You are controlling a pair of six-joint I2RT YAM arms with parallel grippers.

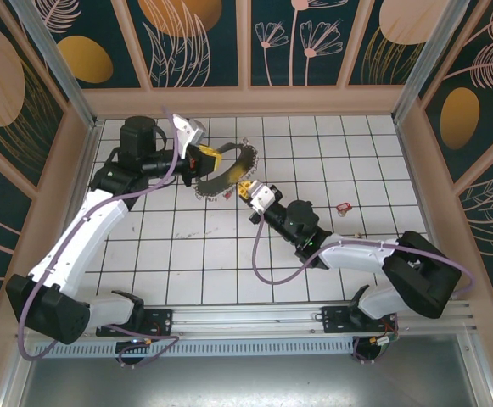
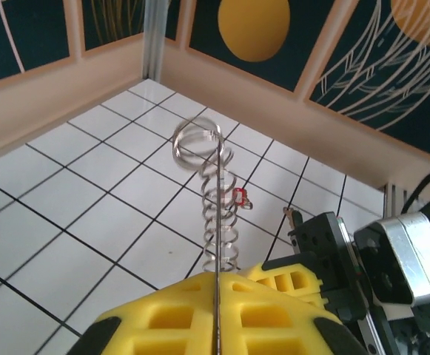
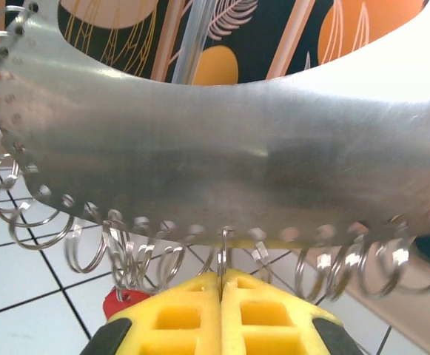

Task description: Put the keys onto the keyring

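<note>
I have my right gripper's fingers shut on a small ring of the keyring (image 3: 224, 248), so I should keep my left gripper on its way and release the keyring's opposite side (image 2: 217, 255).
The keyring (image 1: 248, 154), a thin silvery hoop fringed with small split rings, hangs tilted above the tiles at mid-table. My left gripper (image 1: 205, 161) is shut on its left rim; in the left wrist view the yellow pads (image 2: 218, 277) pinch the hoop (image 2: 216, 200) edge-on. My right gripper (image 1: 248, 188) sits at the hoop's lower right. In the right wrist view its pads (image 3: 221, 275) are shut on one small ring (image 3: 223, 248) hanging from the plate (image 3: 237, 148). A red key head (image 3: 120, 302) shows beside the left pad. Another red key (image 1: 344, 206) (image 2: 238, 195) lies on the floor to the right.
A small brownish piece (image 1: 358, 233) (image 2: 293, 217) lies on the tiles near the loose red key. Peach walls (image 1: 246, 100) enclose the white tiled floor on three sides. The arms' mounting rail (image 1: 246, 326) runs along the near edge.
</note>
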